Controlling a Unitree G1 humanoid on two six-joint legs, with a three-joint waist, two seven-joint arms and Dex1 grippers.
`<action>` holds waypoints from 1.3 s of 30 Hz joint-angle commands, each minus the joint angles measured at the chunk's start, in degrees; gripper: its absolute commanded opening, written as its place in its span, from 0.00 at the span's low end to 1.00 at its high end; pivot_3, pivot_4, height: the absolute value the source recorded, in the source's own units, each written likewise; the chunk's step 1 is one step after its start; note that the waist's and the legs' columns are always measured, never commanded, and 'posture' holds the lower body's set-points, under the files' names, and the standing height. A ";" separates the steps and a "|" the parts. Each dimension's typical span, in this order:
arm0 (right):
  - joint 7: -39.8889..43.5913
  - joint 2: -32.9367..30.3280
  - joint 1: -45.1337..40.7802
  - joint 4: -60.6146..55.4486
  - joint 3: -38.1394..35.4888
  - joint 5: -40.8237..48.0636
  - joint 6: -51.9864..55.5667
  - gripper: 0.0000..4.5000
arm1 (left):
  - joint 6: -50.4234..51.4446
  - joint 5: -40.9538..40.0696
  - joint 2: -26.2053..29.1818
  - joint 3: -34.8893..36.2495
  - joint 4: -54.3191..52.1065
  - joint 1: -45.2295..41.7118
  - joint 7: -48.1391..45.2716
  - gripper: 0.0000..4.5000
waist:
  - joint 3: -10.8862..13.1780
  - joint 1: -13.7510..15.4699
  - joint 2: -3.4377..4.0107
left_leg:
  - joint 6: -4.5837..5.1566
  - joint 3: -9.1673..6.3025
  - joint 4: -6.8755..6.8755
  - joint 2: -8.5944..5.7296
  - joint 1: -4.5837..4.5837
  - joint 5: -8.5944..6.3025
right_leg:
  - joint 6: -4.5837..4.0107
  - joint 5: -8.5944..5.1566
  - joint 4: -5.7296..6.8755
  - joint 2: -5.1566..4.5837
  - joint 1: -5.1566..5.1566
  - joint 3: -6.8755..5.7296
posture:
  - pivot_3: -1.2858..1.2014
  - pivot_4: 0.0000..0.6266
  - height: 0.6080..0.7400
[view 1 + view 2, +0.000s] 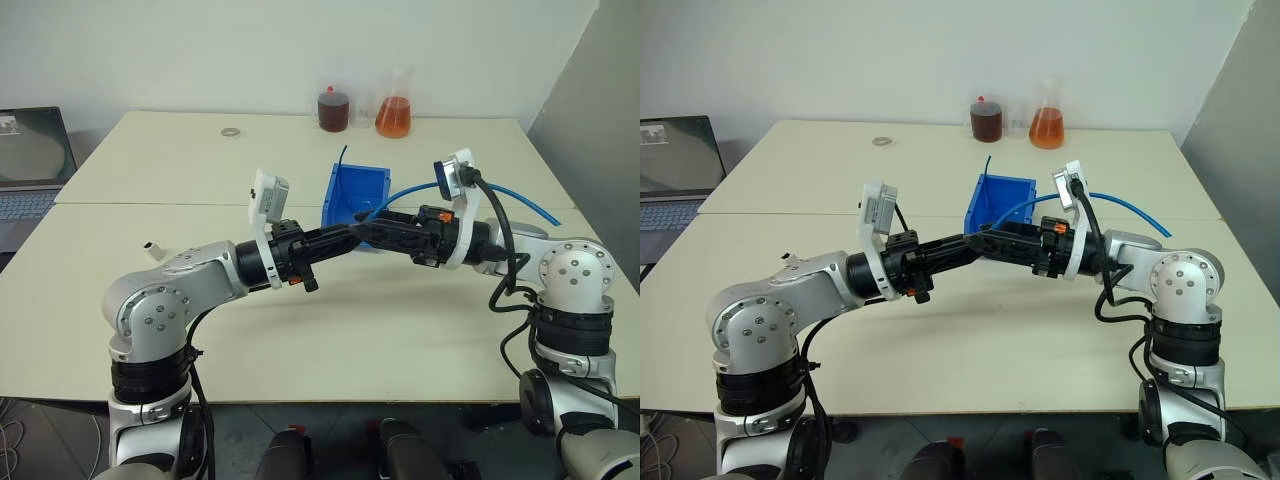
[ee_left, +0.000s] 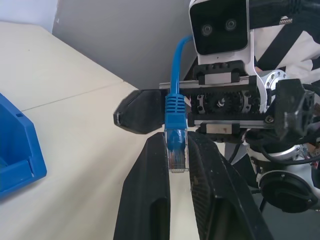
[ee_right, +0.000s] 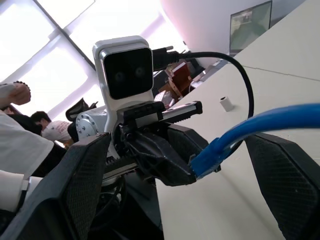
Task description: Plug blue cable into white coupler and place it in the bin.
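Observation:
My right gripper should take the blue cable [image 2: 175, 107] behind the plug, because my left gripper's fingers cover the clear plug [image 2: 176, 152] that has to go into the white coupler.
My left gripper [image 2: 176, 146] is shut on the clear plug of the blue cable [image 2: 175, 107], held up over the middle of the table. The cable arcs right and hangs in the air by my right arm [image 1: 520, 200]. Facing it, my right gripper [image 3: 175, 150] stands open, its fingers spread wide on either side of the left gripper's tips and the cable end [image 3: 235, 132]. Both grippers meet tip to tip just in front of the blue bin [image 1: 355, 190]. The white coupler [image 1: 152, 247] lies alone on the table at the left, near my left elbow.
Two flasks, one of brown liquid [image 1: 333, 108] and one of orange [image 1: 393, 115], stand at the table's far edge, with a small ring [image 1: 231, 131] to their left. A laptop [image 1: 30, 160] sits beyond the table's left side. People [image 3: 30, 125] show in the background of the right wrist view.

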 commanded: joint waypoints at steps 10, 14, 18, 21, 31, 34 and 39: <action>-3.16 0.97 0.05 -1.46 -0.31 4.35 -0.95 0.57 | -2.37 -2.39 1.27 -0.23 0.26 -0.83 -0.24 0.05 | 0.00 -0.05 0.00 | 0.00 0.02 -0.03 0.01 -0.04 0.00 | 0.13 -0.08 -0.04 0.00 -0.03 0.02 | 0.52 0.24 1.00; -3.82 1.41 -0.38 -0.29 -0.81 4.53 -1.28 0.39 | -2.41 -3.38 2.05 -0.08 0.01 -0.43 -0.01 0.05 | 0.01 -0.03 0.01 | 0.00 0.02 -0.04 0.01 -0.04 0.00 | 0.16 -0.09 -0.04 0.01 -0.04 0.01 | 0.52 0.24 1.00; -4.42 1.71 -0.48 0.40 -1.20 5.14 -1.26 0.20 | -2.63 -4.08 2.46 -0.24 -0.15 -0.12 0.31 0.05 | 0.01 -0.01 0.01 | 0.00 0.02 -0.04 0.02 -0.05 0.00 | 0.17 -0.10 -0.07 0.00 -0.04 0.01 | 0.52 0.24 1.00; -4.54 1.70 -0.57 0.81 -1.39 5.54 -1.30 0.07 | -2.50 -4.81 2.45 -0.16 -0.23 -0.11 0.58 0.05 | 0.01 -0.01 0.01 | 0.00 0.02 -0.05 0.02 -0.06 0.00 | 0.17 -0.10 -0.08 0.00 -0.04 0.02 | 0.52 0.24 1.00; -3.53 0.65 -0.13 -0.78 -0.02 6.54 -0.99 0.04 | -4.40 -4.95 2.46 -0.36 0.04 -0.05 1.42 0.05 | 0.02 -0.01 0.02 | 0.00 0.02 -0.07 0.02 -0.06 0.00 | 0.19 -0.11 -0.12 0.00 -0.04 0.01 | 0.52 0.24 1.00; -4.50 0.98 -0.82 0.25 0.22 4.70 -2.48 0.04 | -4.78 -6.54 2.60 0.82 0.06 0.72 0.96 0.23 | 0.02 -0.05 0.02 | 0.00 0.02 -0.08 0.02 -0.06 0.00 | 0.20 -0.12 -0.13 0.00 -0.04 0.01 | 0.52 0.24 1.00; -4.41 0.88 -1.18 1.18 0.93 3.12 -4.13 0.04 | -3.98 -8.73 4.89 1.75 -1.54 2.80 0.42 0.49 | 0.03 -0.11 0.03 | 0.00 0.02 -0.10 0.04 -0.07 0.00 | 0.23 -0.14 -0.14 0.01 -0.06 0.02 | 0.52 0.24 1.00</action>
